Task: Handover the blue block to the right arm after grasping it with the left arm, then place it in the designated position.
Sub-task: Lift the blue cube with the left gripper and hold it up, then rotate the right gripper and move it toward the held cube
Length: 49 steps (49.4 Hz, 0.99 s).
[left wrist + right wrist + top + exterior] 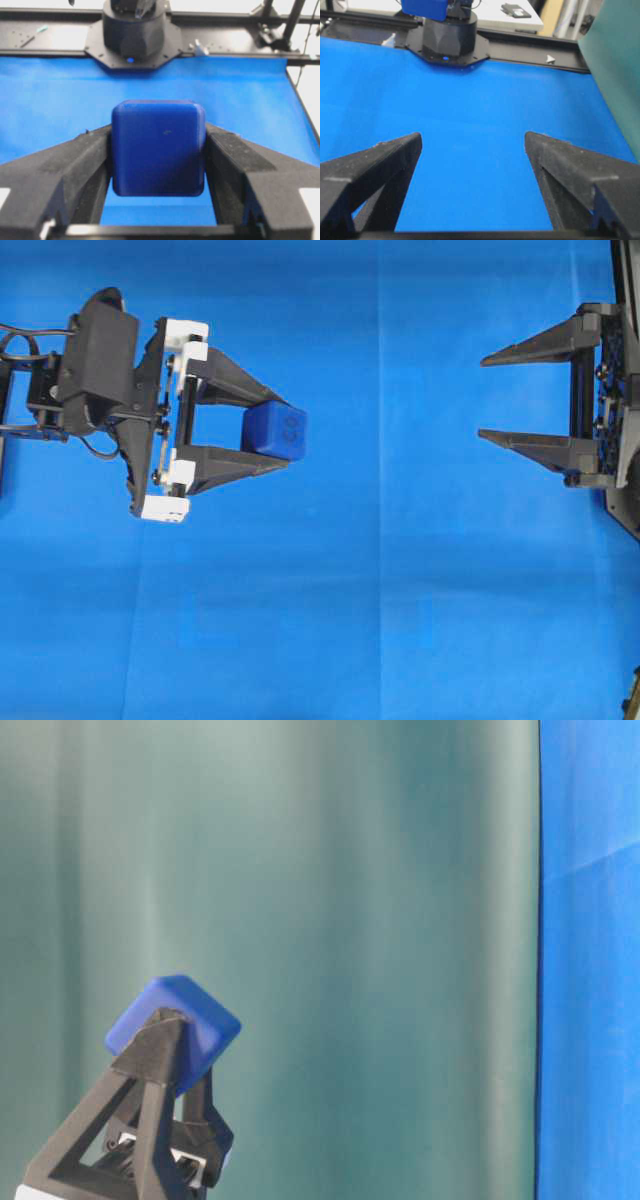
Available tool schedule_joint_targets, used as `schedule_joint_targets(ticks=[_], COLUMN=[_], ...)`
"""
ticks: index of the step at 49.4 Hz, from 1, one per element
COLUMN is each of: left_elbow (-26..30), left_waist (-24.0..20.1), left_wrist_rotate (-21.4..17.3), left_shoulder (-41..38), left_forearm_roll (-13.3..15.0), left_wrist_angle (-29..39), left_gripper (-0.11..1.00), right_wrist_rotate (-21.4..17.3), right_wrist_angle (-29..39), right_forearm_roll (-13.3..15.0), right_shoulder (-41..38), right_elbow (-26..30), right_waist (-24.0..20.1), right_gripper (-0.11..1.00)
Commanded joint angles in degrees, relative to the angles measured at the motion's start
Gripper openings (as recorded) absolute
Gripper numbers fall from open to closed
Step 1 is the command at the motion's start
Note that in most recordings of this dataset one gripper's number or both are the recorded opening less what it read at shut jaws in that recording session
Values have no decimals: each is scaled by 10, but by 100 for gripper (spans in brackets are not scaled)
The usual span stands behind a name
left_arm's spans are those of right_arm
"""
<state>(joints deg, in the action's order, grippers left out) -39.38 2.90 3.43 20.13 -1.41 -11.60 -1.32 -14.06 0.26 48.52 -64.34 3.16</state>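
The fingers of the robot's right gripper spread the same way as the left gripper's on the blue block point(275, 430), so the right gripper should roll and take the block's free sides point(159, 150).
The blue block point(275, 430) is a small dark-blue cube with rounded edges. My left gripper point(283, 430), the one with white brackets, is shut on it, one finger pressing each side. In the left wrist view the block point(158, 147) fills the gap between the two black fingers point(80, 165). At table level the block point(172, 1018) is held up in the air, tilted on a corner. My right gripper point(482, 398) stands open at the right, well apart from the block, tips pointing left toward it. Between its fingertips point(473, 136) only cloth shows.
A blue cloth point(380, 620) covers the table. The right arm's black base point(135, 35) stands at the far edge in the left wrist view, the left arm's base point(450, 40) in the right wrist view. A green curtain point(350, 920) hangs behind.
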Motion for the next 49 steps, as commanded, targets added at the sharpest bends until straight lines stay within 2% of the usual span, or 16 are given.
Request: schedule_joint_targets(ticks=[1, 8, 13, 23, 39, 49], left_elbow=[5, 6, 5, 4, 4, 4], left_waist=[0, 0, 0, 0, 0, 0], left_wrist_rotate=[-1, -1, 0, 0, 1, 1], left_shoulder=[10, 10, 11, 11, 11, 11], left_forearm_roll=[1, 1, 1, 1, 2, 2], left_wrist_angle=[-10, -11, -13, -15, -15, -15], left_gripper=[48, 48, 48, 48, 48, 48], right_wrist_rotate=[0, 2, 11, 62, 182, 242], right_wrist_angle=[-5, -4, -3, -4, -8, -17], right_forearm_roll=[1, 1, 15, 101, 265, 328], right_shoulder=[-4, -4, -3, 0, 0, -2], right_elbow=[16, 17, 20, 34, 58, 59], right_waist=[1, 1, 1, -5, -15, -25], right_gripper=[97, 97, 97, 97, 97, 97])
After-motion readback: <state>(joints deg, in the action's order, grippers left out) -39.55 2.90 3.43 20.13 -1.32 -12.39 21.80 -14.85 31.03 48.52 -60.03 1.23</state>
